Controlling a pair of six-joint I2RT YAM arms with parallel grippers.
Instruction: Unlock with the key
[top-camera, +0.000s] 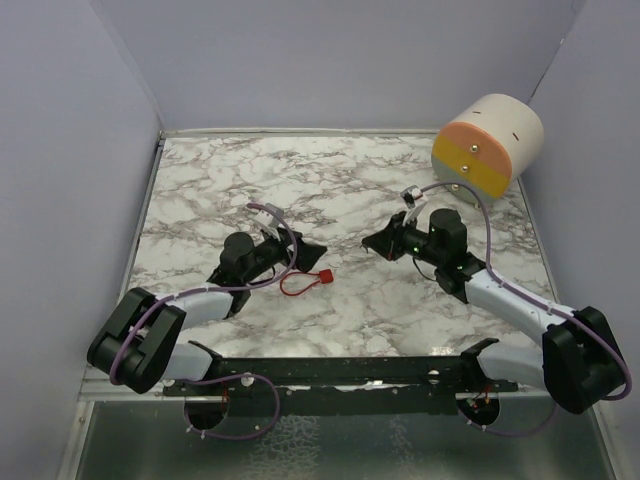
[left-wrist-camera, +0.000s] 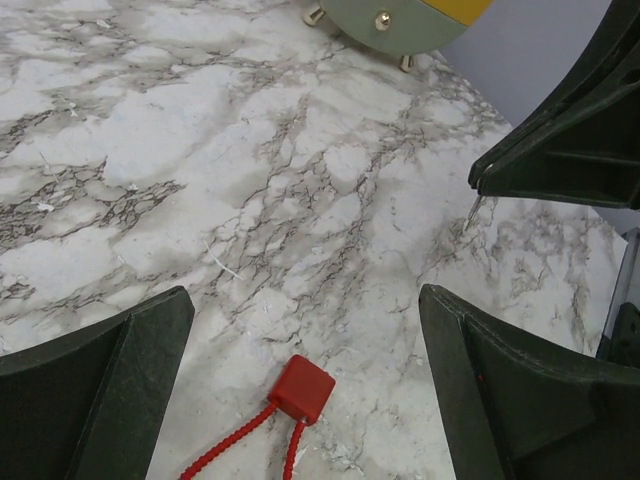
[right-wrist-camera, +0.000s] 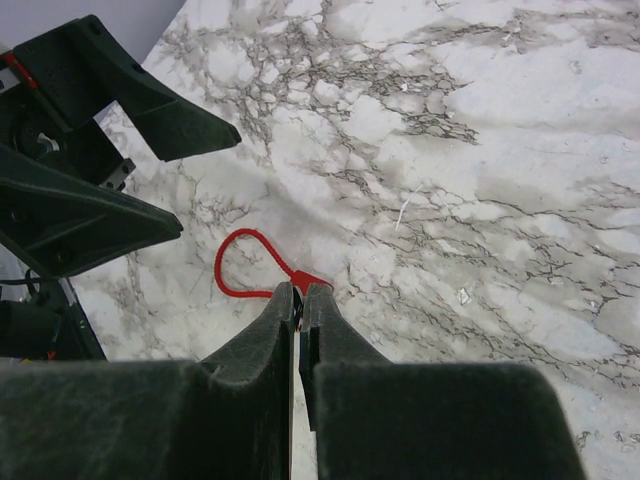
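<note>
The red lock block (top-camera: 326, 276) lines up with my left gripper's open gap, and the cable (left-wrist-camera: 236, 437) trails clear. I keep lowering the gripper until its fingers straddle the block.
A small red lock block (top-camera: 324, 278) with a red cable loop (top-camera: 293, 288) lies on the marble table (top-camera: 330, 190), between the two arms. My left gripper (top-camera: 305, 246) is open and empty. The lock (left-wrist-camera: 303, 388) lies just below the gap between its fingers (left-wrist-camera: 305, 296). My right gripper (top-camera: 374, 243) is shut on the key. A thin metal tip of the key (left-wrist-camera: 471, 214) pokes from it in the left wrist view. In the right wrist view the shut gripper (right-wrist-camera: 301, 292) hovers above the lock (right-wrist-camera: 314, 279), apart from it, and hides most of the key.
A cream, orange and yellow cylinder (top-camera: 487, 145) on small feet stands at the back right; its base also shows in the left wrist view (left-wrist-camera: 400, 20). Grey walls (top-camera: 70, 180) close in the left, back and right sides. A black rail (top-camera: 340, 372) runs along the near edge.
</note>
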